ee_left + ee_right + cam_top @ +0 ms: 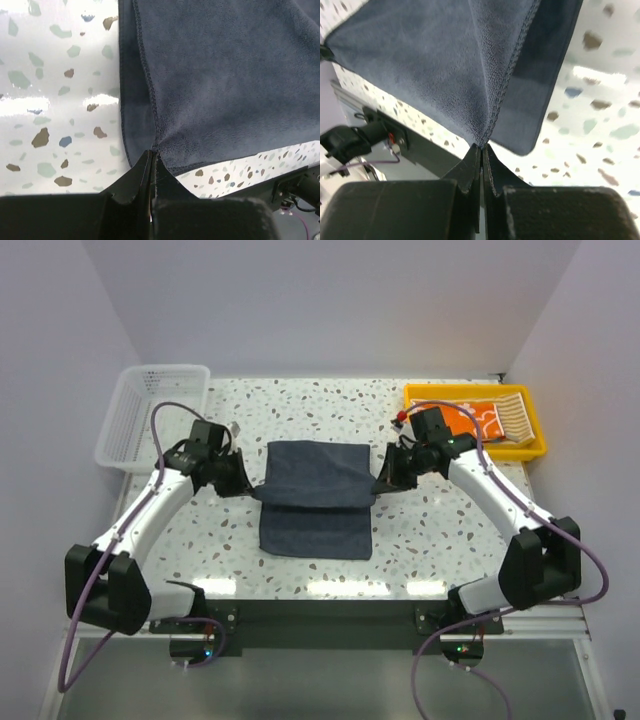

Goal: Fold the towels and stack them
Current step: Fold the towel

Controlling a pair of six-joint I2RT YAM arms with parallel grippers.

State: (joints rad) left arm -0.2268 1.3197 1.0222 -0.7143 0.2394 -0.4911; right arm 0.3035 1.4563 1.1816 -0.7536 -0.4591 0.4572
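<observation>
The towel's lifted edge (pixel 316 506) hangs tight and parallel to the towel's near edge. My right gripper keeps bringing its corner down until it covers the towel's near corner (pixel 368 557).
A plain dark blue-grey towel (pixel 318 495) lies in the middle of the table, its far half lifted and folded over toward the near half. My left gripper (pixel 252 487) is shut on the towel's left corner (pixel 156 145). My right gripper (pixel 380 483) is shut on its right corner (pixel 485 140). The cloth hangs stretched between the two grippers above the table. An orange printed towel (pixel 468 420) and a tan-and-white striped towel (pixel 510 420) lie in the yellow tray (pixel 478 450) at the back right.
A white mesh basket (pixel 150 415) stands at the back left corner of the speckled table (pixel 320 400). The yellow tray sits just behind my right arm. A dark rail runs along the near table edge (pixel 320 625).
</observation>
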